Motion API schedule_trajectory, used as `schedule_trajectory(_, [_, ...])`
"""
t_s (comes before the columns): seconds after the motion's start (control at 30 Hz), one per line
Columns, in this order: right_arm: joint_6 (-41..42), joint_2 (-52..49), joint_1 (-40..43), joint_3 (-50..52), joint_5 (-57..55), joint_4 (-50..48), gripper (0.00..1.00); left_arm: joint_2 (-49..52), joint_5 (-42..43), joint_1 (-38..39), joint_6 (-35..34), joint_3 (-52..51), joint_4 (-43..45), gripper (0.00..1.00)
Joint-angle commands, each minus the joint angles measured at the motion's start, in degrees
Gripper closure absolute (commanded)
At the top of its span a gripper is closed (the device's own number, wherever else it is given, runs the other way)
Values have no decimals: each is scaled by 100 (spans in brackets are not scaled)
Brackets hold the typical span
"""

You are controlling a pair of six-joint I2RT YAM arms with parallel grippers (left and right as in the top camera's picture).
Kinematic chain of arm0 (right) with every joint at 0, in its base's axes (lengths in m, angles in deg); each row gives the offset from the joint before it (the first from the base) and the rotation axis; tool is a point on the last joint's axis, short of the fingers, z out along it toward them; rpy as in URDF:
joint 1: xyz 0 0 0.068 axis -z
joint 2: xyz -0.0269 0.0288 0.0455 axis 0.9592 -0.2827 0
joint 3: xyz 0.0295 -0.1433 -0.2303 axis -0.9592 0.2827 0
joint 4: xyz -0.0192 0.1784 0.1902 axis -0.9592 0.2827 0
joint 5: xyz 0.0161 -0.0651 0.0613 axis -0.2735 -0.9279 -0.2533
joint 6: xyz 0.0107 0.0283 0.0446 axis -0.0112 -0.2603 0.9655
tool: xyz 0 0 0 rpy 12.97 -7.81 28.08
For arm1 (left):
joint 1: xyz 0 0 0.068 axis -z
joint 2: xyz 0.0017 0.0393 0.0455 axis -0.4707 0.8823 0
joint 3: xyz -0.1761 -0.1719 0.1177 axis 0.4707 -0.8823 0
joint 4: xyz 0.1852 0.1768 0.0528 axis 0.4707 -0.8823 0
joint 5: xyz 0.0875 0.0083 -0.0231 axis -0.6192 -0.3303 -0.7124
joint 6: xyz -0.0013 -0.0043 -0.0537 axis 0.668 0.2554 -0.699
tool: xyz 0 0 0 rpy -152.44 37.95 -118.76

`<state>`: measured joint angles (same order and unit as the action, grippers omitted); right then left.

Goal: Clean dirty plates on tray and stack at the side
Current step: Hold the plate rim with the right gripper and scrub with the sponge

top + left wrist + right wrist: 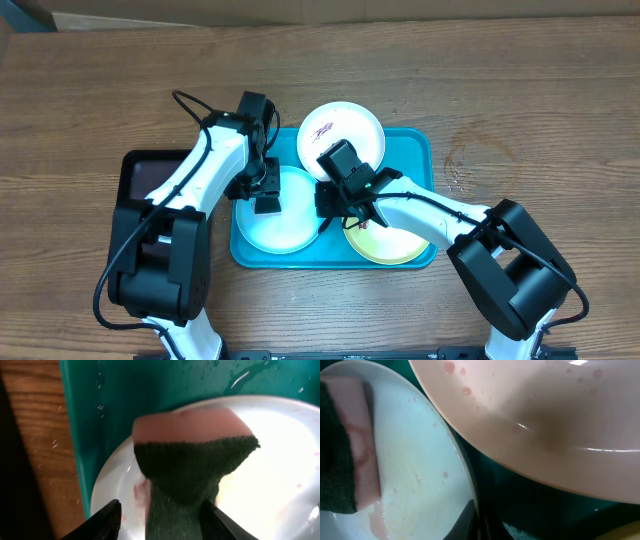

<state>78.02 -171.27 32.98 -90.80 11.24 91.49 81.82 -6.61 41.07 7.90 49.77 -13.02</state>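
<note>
I can see the sponge (192, 435) sitting loose between my left gripper's spread fingers, so I should pinch its dark green middle (176, 510) tight with that gripper before I wipe the pale blue plate's edge.
The turquoise tray (415, 150) holds all three plates. The white plate (350, 125) with a brown smear lies at its far edge. The pale blue plate (285, 228) lies at the left and the yellow-green plate (395, 245) at the front right. My left gripper (265, 195) is open around a pink and dark green sponge (192, 455) on the pale blue plate (280, 460). My right gripper (333, 203) is shut on that plate's right rim (470, 485). The wet white plate (545, 410) fills the top of the right wrist view.
A smaller dark tray (150, 175) sits on the wooden table left of the turquoise tray. Water drops lie on the turquoise tray floor (125, 390). Bare wood (520, 90) shows to the right and at the back.
</note>
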Motion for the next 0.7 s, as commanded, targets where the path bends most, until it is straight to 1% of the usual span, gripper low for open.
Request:
schedule_trajectory(0.0, [-33, -37, -22, -138, 13, -42, 96, 35, 297, -33, 105, -181, 234, 48])
schedule_trajectory(0.07, [-33, -37, -22, -138, 13, -44, 96, 35, 501, -33, 105, -181, 328, 50])
schedule_trajectory(0.1, [-33, -37, -22, -138, 13, -44, 96, 35, 579, -33, 105, -181, 376, 57])
schedule_trajectory(0.17, [-33, -37, -22, -138, 13, -46, 96, 35, 601, -33, 105, -181, 409, 77])
schedule_trajectory(0.2, [-33, -37, -22, -138, 13, -46, 96, 35, 599, -33, 105, -181, 411, 86])
schedule_trajectory(0.23, [-33, -37, -22, -138, 13, -46, 96, 35, 597, -33, 105, -181, 404, 93])
schedule_trajectory(0.27, [-33, -37, -22, -138, 13, -46, 96, 35, 597, -33, 105, -177, 385, 96])
schedule_trajectory(0.5, [-33, -37, -22, -138, 13, -59, 95, 35, 649, -15, 105, 197, -310, 96])
schedule_trajectory(0.57, [-33, -37, -22, -138, 13, -66, 95, 33, 933, -17, 118, 352, -472, 96])
schedule_trajectory(0.67, [-33, -37, -22, -138, 13, -72, 95, 33, 1738, -17, 380, 424, -409, 96])
